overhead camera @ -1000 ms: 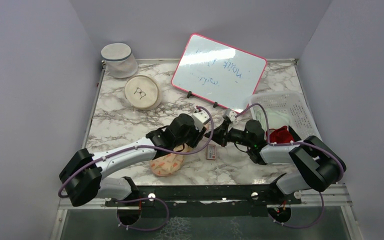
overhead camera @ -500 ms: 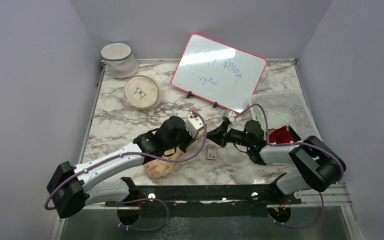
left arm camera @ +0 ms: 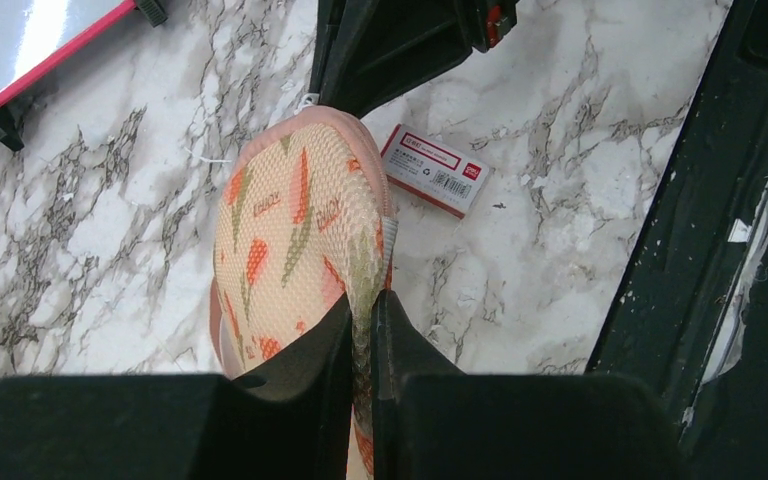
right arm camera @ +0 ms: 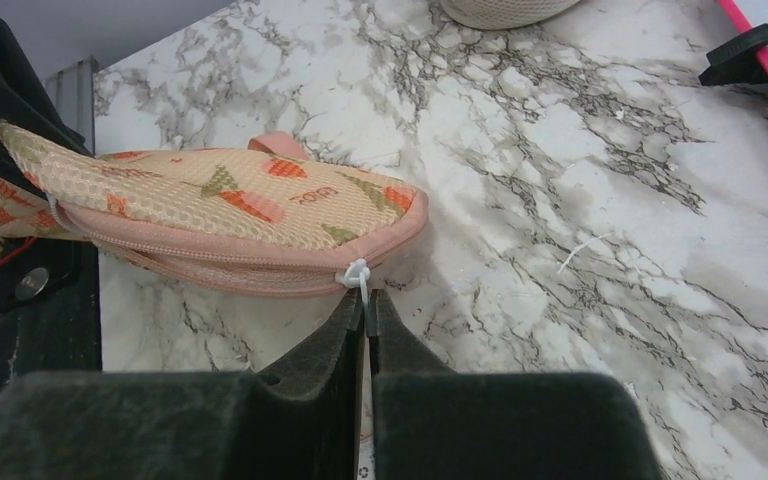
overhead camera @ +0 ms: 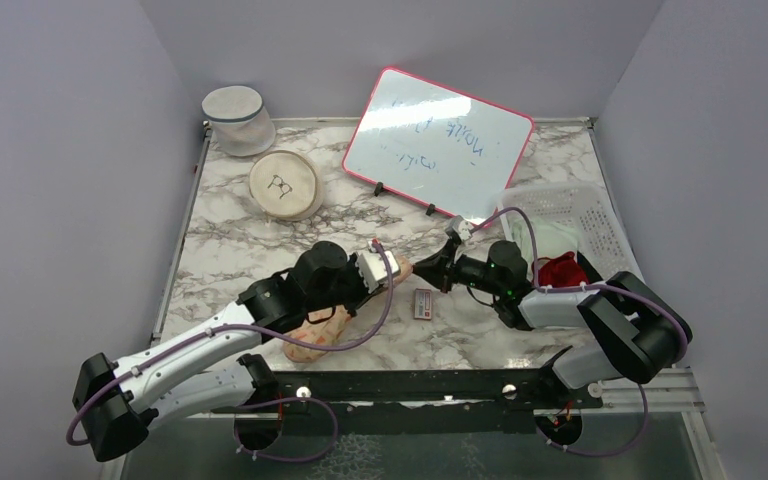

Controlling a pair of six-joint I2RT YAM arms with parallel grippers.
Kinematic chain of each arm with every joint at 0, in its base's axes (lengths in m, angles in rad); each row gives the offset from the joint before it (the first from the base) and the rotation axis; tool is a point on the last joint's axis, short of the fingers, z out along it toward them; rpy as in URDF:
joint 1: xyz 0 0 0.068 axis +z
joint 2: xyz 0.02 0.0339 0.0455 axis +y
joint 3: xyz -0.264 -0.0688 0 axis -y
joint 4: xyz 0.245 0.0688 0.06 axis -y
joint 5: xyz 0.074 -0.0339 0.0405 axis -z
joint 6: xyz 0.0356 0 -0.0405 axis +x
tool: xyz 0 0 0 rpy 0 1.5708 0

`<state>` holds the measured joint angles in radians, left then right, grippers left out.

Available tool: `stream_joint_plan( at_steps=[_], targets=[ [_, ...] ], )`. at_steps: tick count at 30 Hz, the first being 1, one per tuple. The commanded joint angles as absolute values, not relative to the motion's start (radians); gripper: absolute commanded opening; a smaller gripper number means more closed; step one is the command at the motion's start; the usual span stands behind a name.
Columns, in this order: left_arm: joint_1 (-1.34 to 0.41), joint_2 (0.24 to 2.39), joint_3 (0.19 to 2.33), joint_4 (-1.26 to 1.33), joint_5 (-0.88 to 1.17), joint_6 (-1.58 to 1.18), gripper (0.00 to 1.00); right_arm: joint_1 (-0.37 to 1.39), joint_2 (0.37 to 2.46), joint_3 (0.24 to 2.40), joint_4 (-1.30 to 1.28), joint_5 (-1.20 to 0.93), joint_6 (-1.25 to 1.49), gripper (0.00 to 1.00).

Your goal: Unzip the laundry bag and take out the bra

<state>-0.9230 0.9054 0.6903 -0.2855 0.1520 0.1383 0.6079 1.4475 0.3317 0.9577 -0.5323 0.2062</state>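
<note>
My left gripper pinches a bunched mesh fold (left arm camera: 366, 268) away from the zipper pull cord, so I should open it and grip the pink zipper edge (right arm camera: 302, 260) near the cord.
The laundry bag (left arm camera: 290, 220) (overhead camera: 315, 338) is a cream mesh pouch with pink zipper edging, and an orange-red and green carrot print is on the mesh itself. It lies between the two grippers. My left gripper (left arm camera: 362, 305) is shut on a fold of the bag's mesh at its near side (overhead camera: 385, 272). My right gripper (right arm camera: 367, 300) is shut on the white zipper pull cord (right arm camera: 357, 275) at the bag's far tip (overhead camera: 422, 268). The pink zipper line (right arm camera: 240, 262) looks closed along the edge in the right wrist view. The bra itself stays inside the bag.
A small red-and-white box (overhead camera: 422, 304) lies just beside the bag. A pink-framed whiteboard (overhead camera: 438, 145) stands behind. A round cream disc (overhead camera: 284, 184) and a white mesh cylinder (overhead camera: 238, 120) sit at the back left. A white basket (overhead camera: 570, 220) with a red cloth (overhead camera: 563, 270) is at the right.
My left arm has drawn back toward the near left, pulling the bag with it. My right gripper has stayed in place, still holding the pull cord.
</note>
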Motion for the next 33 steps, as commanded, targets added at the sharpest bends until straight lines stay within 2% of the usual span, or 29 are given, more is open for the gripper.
stream_joint_plan(
  at_steps=[1, 6, 10, 14, 15, 20, 25, 27, 29, 33],
  targets=[
    [-0.923, 0.918, 0.693, -0.281, 0.117, 0.204, 0.00, 0.603, 1.428, 0.306, 1.005, -0.521, 0.210, 0.01],
    [-0.923, 1.010, 0.731, -0.204, 0.070, 0.372, 0.00, 0.603, 1.380, 0.301, 0.940, -0.453, 0.221, 0.01],
    [-0.925, 1.092, 0.820, -0.176, 0.015, 0.526, 0.00, 0.603, 1.350, 0.252, 1.012, -0.396, 0.237, 0.01],
    [-0.925, 1.114, 0.821, -0.172, -0.029, 0.570, 0.00, 0.603, 1.349, 0.260, 0.994, -0.458, 0.195, 0.01],
    [-0.926, 1.111, 0.806, -0.177, -0.035, 0.552, 0.03, 0.603, 1.354, 0.268, 0.984, -0.494, 0.176, 0.01],
    [-0.928, 1.014, 0.741, -0.264, -0.012, 0.375, 0.46, 0.603, 1.375, 0.294, 0.967, -0.569, 0.160, 0.01],
    [-0.931, 0.939, 0.762, -0.323, 0.127, 0.151, 0.72, 0.603, 1.396, 0.317, 0.966, -0.620, 0.159, 0.01],
    [-0.931, 0.958, 0.783, -0.302, 0.132, 0.009, 0.73, 0.603, 1.404, 0.327, 0.962, -0.646, 0.162, 0.01],
    [-0.931, 1.003, 0.811, -0.286, 0.054, -0.186, 0.61, 0.603, 1.408, 0.334, 0.957, -0.656, 0.164, 0.01],
    [-0.931, 1.103, 0.826, -0.278, -0.079, -0.488, 0.59, 0.603, 1.402, 0.333, 0.950, -0.657, 0.161, 0.01]
  ],
)
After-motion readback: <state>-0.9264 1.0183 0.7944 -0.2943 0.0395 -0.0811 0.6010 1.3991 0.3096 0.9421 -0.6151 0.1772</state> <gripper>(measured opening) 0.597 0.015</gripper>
